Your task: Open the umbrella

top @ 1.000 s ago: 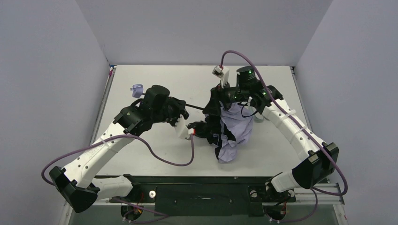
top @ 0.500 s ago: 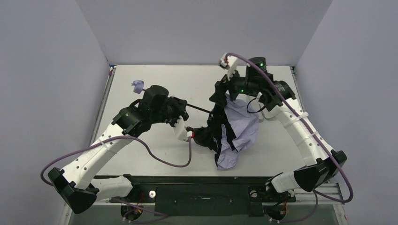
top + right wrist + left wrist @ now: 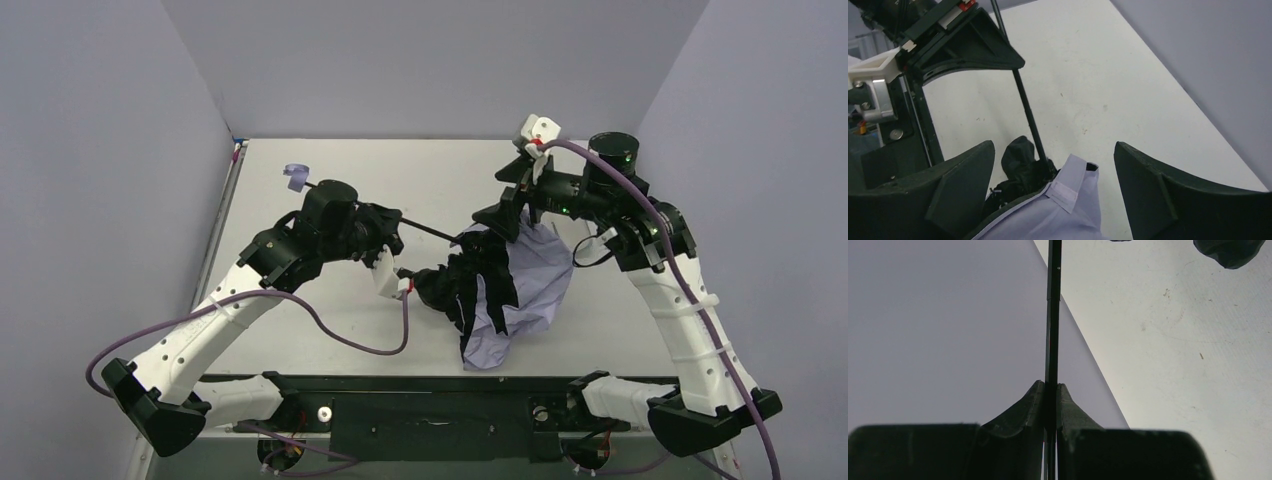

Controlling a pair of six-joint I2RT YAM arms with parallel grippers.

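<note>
The canopy is bunched up around the umbrella stem's end [image 3: 460, 241]. My right gripper should stay open at the lavender fabric [image 3: 532, 250] while my left gripper moves from the stem to the black folds.
The umbrella lies across the table, its crumpled lavender and black canopy [image 3: 510, 285] in the middle right. Its thin black shaft [image 3: 430, 231] runs left to the small lavender knob handle [image 3: 296, 177]. My left gripper [image 3: 385, 228] is shut on the shaft; the left wrist view shows the shaft [image 3: 1052, 315] pinched between both fingers. My right gripper [image 3: 503, 207] is open and empty just above the canopy's upper edge. The right wrist view shows the lavender fabric and strap tab [image 3: 1068, 200] between the spread fingers, and the shaft [image 3: 1025, 112] leading away.
Grey walls enclose the table on three sides. The left arm's camera mount [image 3: 878, 80] and body fill the left of the right wrist view. Purple cables loop from both arms. Bare white table surface [image 3: 400, 170] lies behind the umbrella.
My right gripper has moved right and back and now stands open over the canopy. The canopy has spread wider to the right. The handle shifted slightly back and right. The left gripper stayed put.
</note>
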